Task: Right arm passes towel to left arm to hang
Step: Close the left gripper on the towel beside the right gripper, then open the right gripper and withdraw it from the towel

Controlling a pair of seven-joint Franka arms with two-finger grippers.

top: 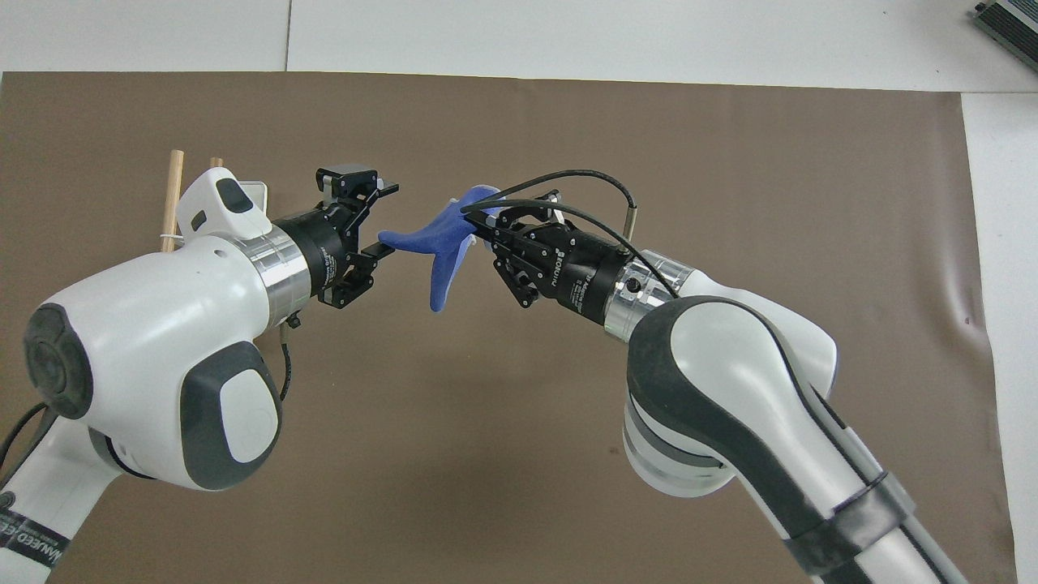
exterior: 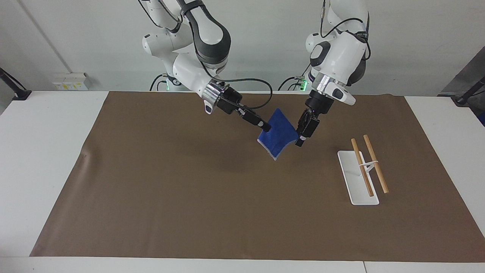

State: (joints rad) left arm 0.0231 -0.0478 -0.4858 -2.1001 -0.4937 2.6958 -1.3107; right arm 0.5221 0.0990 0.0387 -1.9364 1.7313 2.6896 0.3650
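Note:
My open left fingers should close around the towel's corner [top: 386, 237] at their edge before my right gripper opens.
The royal-blue towel [exterior: 279, 134] hangs in the air over the middle of the brown mat. My right gripper [exterior: 266, 128] is shut on its upper edge; in the overhead view this gripper [top: 473, 229] pinches the bunched cloth [top: 434, 243]. My left gripper [exterior: 300, 142] is at the towel's corner toward the left arm's end. In the overhead view the left gripper [top: 392, 217] is open, with one finger [top: 381, 246] touching that corner and the other standing apart from the cloth.
A white rack base [exterior: 358, 178] with two wooden rods [exterior: 375, 163] stands on the brown mat [exterior: 189, 189] toward the left arm's end. In the overhead view the left arm's wrist partly hides the rack [top: 173, 195].

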